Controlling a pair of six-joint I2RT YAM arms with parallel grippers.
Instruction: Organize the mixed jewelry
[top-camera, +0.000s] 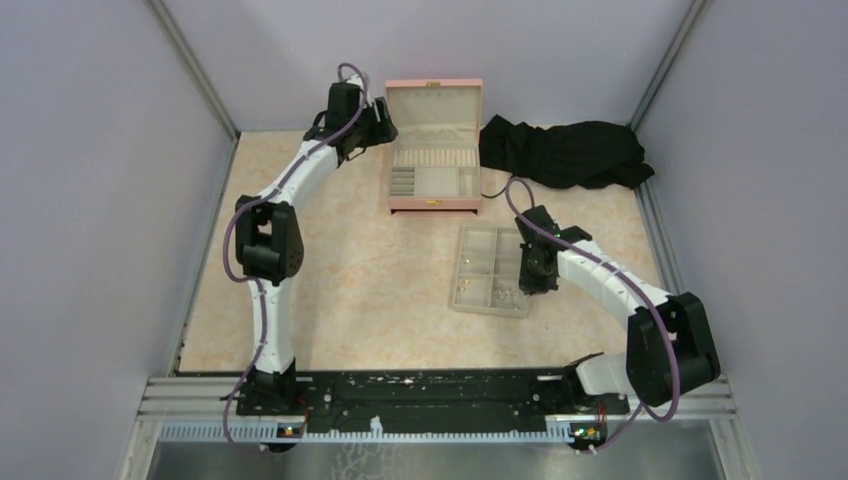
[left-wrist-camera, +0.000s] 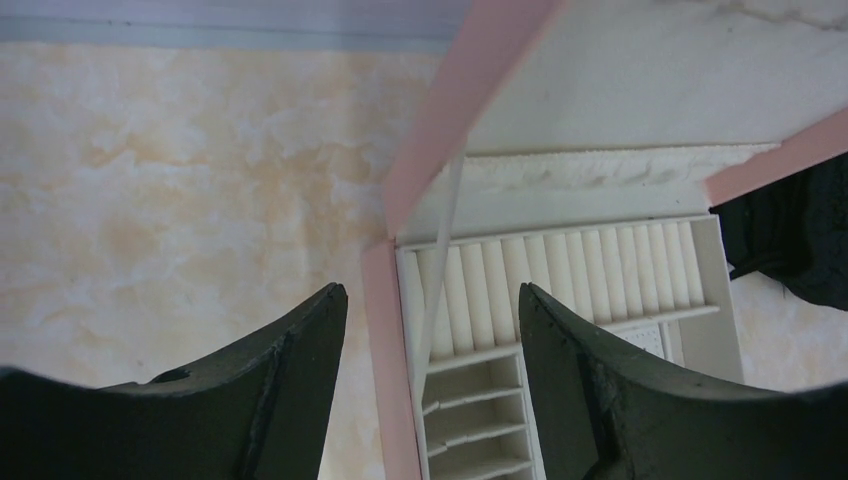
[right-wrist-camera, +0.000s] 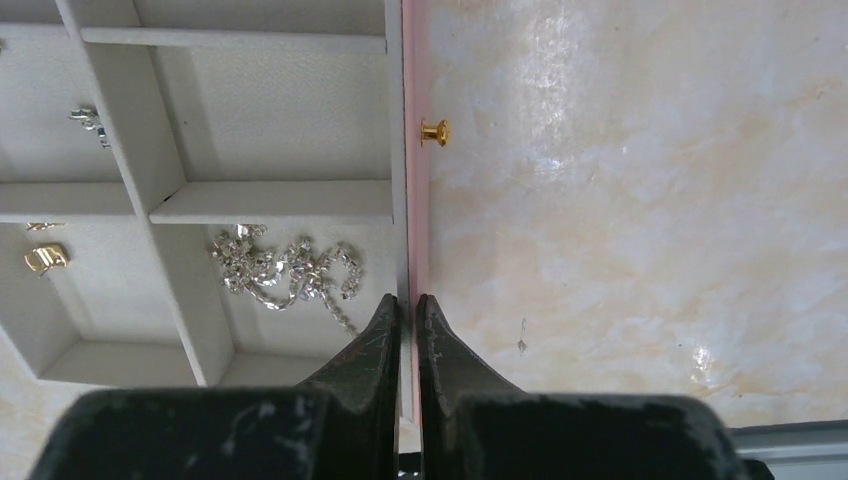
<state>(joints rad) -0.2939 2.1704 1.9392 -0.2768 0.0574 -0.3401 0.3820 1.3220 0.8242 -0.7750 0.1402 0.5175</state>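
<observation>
My left gripper is to close on the box's side (top-camera: 389, 178) and pull the box nearer before sorting, because the pink box (top-camera: 434, 155) stands far back from the table's front edge.
The beige six-compartment tray (top-camera: 467, 232) lies right of centre. In the right wrist view its near compartments hold the mixed jewelry: a sparkly silver chain (right-wrist-camera: 285, 270), a gold piece (right-wrist-camera: 46, 258) and a small silver piece (right-wrist-camera: 90, 122); these show as specks (top-camera: 500, 293) from above. My right gripper (right-wrist-camera: 409, 300) is shut on the tray's pink-edged right wall (right-wrist-camera: 408, 150), at its near right side (top-camera: 528, 272). My left gripper (left-wrist-camera: 432, 295) is open, its jaws either side of the left wall (left-wrist-camera: 385, 330) of the pink box (top-camera: 435, 203), at the back (top-camera: 385, 125).
The pink box stands open with its lid (top-camera: 435, 100) upright, showing cream ring rolls (left-wrist-camera: 560, 280) and small slots. A gold knob (right-wrist-camera: 434, 130) sticks out of the tray's wall. A black cloth (top-camera: 565, 152) lies at the back right. Grey walls enclose the table.
</observation>
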